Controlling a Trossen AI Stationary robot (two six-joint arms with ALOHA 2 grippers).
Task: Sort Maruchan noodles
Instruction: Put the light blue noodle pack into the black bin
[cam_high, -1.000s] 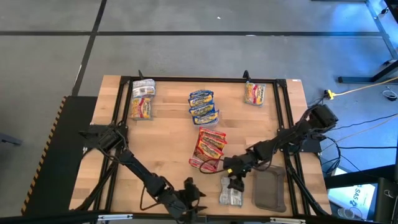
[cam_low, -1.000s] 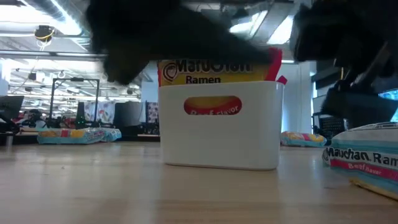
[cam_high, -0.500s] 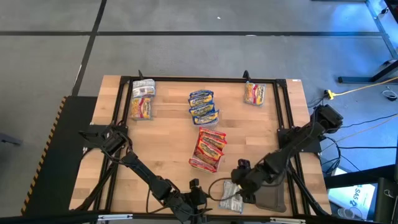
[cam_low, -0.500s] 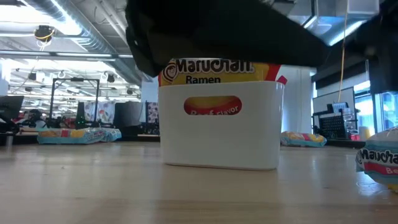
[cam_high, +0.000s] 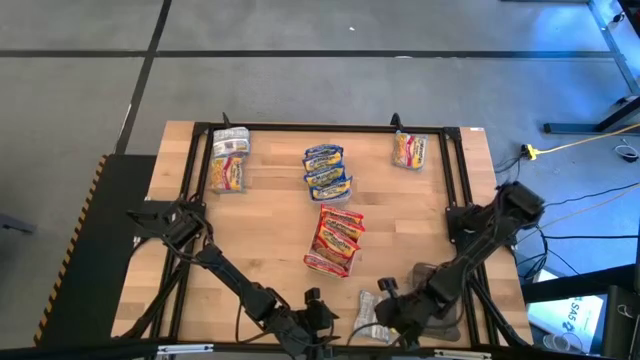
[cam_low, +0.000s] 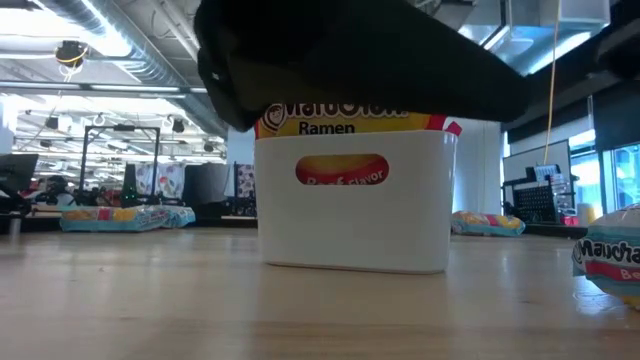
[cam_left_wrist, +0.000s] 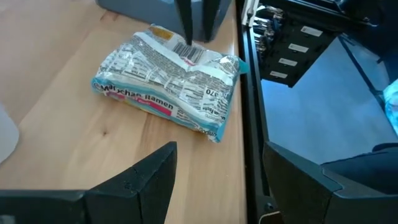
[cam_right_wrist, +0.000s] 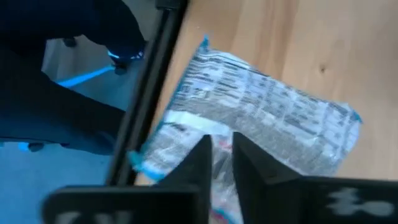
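Observation:
The silver-grey packet (cam_left_wrist: 168, 84) lies at a slant past my left gripper's open fingers. Next, my right gripper slides it first so that it sits straight in the space (cam_left_wrist: 211, 165) by those fingers.
A silver-grey noodle packet (cam_left_wrist: 168, 74) lies flat near the table's front edge, also seen in the high view (cam_high: 368, 325). My right gripper (cam_right_wrist: 222, 163) is over it, not holding it. My left gripper (cam_left_wrist: 217, 180) stands open just left of it, touching nothing. Red-orange packets (cam_high: 336, 240) stand in the white tray (cam_low: 350, 215) mid-table. Blue packets (cam_high: 327, 172) lie behind them, a silver and yellow stack (cam_high: 229, 160) at the far left, and one packet (cam_high: 409, 150) at the far right. My right gripper's fingertips are over the silver-grey packet's end with the barcode (cam_left_wrist: 188, 51), with nothing pinched between them. The fingers (cam_left_wrist: 200, 18) slant down on it from above. The packet lies on the table.
A dark grey tray (cam_high: 440, 300) sits right of the packet, partly under my right arm. The table's black frame rail (cam_left_wrist: 249, 112) runs close beside the packet. Bare wood lies left of the white tray.
My right gripper has swung toward the table's near edge, and its wrist has rolled. The silver-grey packet has slid a little toward the near edge and turned; in the low view it has moved toward the picture's right edge.

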